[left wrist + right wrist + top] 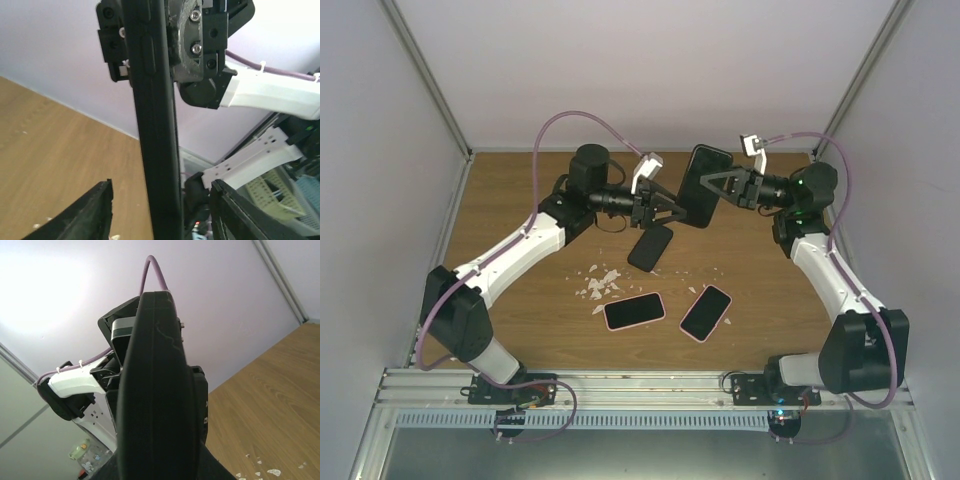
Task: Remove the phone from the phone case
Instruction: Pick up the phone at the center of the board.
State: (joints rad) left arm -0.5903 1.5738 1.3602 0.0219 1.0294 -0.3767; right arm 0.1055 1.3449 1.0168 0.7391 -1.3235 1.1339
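The phone in its case runs deep (166, 212) between the left gripper's fingers, so next the right gripper pulls it back until only its lower corner (686, 216) touches the ends of those fingers.
A black phone in its black case (703, 183) is held upright in the air at the back middle. My right gripper (718, 187) is shut on it from the right. In the right wrist view the cased phone (155, 390) stands edge-on and fills the middle, hiding my right fingers. My left gripper (677, 211) is open at the phone's lower left edge. In the left wrist view the phone (155, 125) runs edge-on between my left fingers (85, 215), which stand apart from it on both sides. The right gripper (200, 45) grips the phone's far end there.
A black phone (651, 247) lies on the wooden table below the grippers. Two pink-cased phones (634, 311) (706, 313) lie nearer the front. White scraps (600, 283) are scattered to their left. Grey walls close the sides and back.
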